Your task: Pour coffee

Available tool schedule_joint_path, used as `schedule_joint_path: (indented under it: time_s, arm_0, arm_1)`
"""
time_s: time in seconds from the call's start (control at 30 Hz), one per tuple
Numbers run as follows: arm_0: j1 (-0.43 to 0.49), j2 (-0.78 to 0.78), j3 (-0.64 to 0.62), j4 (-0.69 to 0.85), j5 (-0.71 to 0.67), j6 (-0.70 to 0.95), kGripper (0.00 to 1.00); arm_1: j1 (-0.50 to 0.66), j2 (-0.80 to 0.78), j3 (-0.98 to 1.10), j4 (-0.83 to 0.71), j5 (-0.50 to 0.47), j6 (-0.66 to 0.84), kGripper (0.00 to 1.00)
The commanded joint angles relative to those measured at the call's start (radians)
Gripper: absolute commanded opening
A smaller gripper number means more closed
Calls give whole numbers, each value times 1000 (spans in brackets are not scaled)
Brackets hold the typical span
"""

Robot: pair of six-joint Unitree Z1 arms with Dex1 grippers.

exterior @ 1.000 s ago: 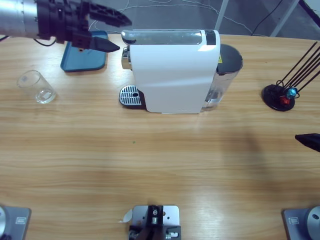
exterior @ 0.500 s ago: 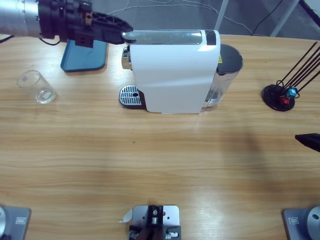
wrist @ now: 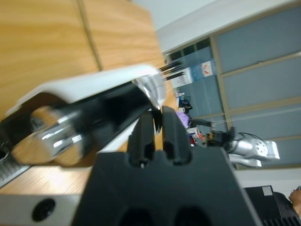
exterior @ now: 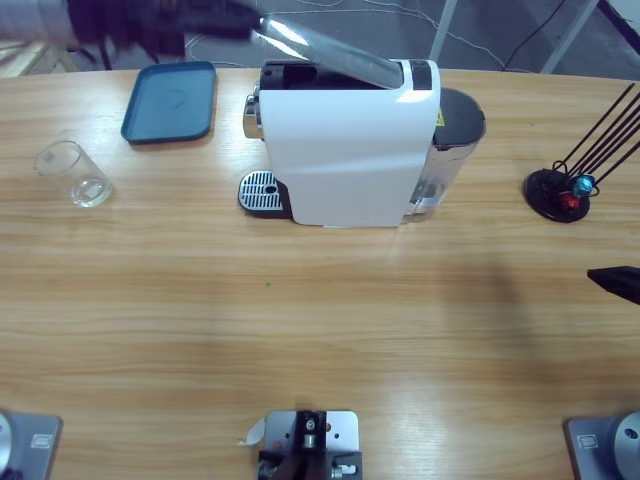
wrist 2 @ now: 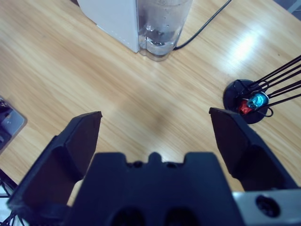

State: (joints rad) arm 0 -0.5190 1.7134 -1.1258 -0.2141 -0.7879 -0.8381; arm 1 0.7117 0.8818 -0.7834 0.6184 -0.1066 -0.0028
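Observation:
The blue capsule (exterior: 583,185) is above the red capsule in the stand (exterior: 569,202), so only the blue capsule will come free when the robot lifts it.
The white coffee machine (exterior: 345,150) stands at the table's back middle with its silver lever (exterior: 320,50) tilted up at the left end. My left gripper (exterior: 215,18) comes in from the top left and is shut on that lever's tip. Along the left wrist view the two jaws of my left gripper (wrist: 157,115) meet at the shiny lever (wrist: 94,117) above the machine's white top (wrist: 94,82). A clear glass (exterior: 75,175) stands at the far left, away from the drip grate (exterior: 260,190). My right gripper (exterior: 615,283) shows at the right edge; my right gripper (wrist 2: 155,127) is open over bare wood.
A blue tray (exterior: 170,100) lies left of the machine at the back. The water tank (exterior: 455,130) sits on the machine's right side. A black capsule stand (exterior: 560,192) with red and blue capsules is at the far right, also seen as capsule stand (wrist 2: 247,101). A cable (wrist 2: 202,26) runs behind.
My left gripper went from open beside the machine to shut on the lever's end, then rose toward the top edge, swinging the lever up. The right gripper stayed put.

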Motion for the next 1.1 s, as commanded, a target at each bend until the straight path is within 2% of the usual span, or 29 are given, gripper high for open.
schedule_joint_path:
  time_s: [0.03, 0.1, 0.2, 0.23, 0.27, 0.3, 0.33, 0.4, 0.47, 0.57, 0.63, 0.67, 0.83, 0.97, 1.03, 1.1]
  arm_0:
    - [-52, -110, -192, 140, 84, -6, 0]
    - [-86, -125, -282, 244, 140, 22, 0]
    - [-127, -116, -430, 392, 199, 100, 0]
    - [-139, -112, -460, 426, 222, 133, 49]
    - [-157, -109, -482, 459, 252, 186, 372]
    - [-170, -109, -488, 475, 268, 239, 551]
    - [-184, -111, -488, 493, 287, 298, 650]
    - [-226, -131, -486, 557, 352, 468, 674]
    - [-299, -165, -485, 657, 542, 682, 672]
    - [-365, -186, -450, 747, 738, 928, 697]
    - [-389, -223, -369, 740, 800, 1045, 931]
    - [-391, -247, -328, 730, 818, 1059, 964]
    - [-401, -349, -119, 713, 902, 1031, 968]
    - [-451, -436, 61, 713, 901, 1020, 1000]
    - [-458, -482, 113, 712, 904, 1003, 1000]
    - [-459, -506, 147, 713, 908, 965, 1000]
  arm_1:
    - [-2, -21, 6, -3, -62, 21, 883]
    - [-3, -38, 0, -5, -126, 42, 858]
    - [-4, 9, 0, -33, -130, 56, 859]
    - [-5, 30, 3, -47, -130, 58, 859]
    - [-4, 51, 7, -61, -130, 58, 861]
    - [-5, 69, 15, -79, -128, 58, 861]
    - [-5, 83, 24, -95, -125, 60, 861]
    - [-13, 106, 50, -121, -122, 61, 862]
    - [-51, 120, 57, -130, -117, 65, 862]
    - [-131, 142, 57, -161, -108, 80, 862]
    - [-182, 160, 57, -186, -111, 81, 862]
    - [-209, 167, 59, -202, -111, 82, 862]
    - [-344, 200, 80, -241, -135, 99, 853]
    - [-439, 237, 203, -424, -145, 134, 849]
    - [-464, 287, 250, -481, -147, 142, 839]
    - [-479, 328, 325, -602, -147, 153, 837]
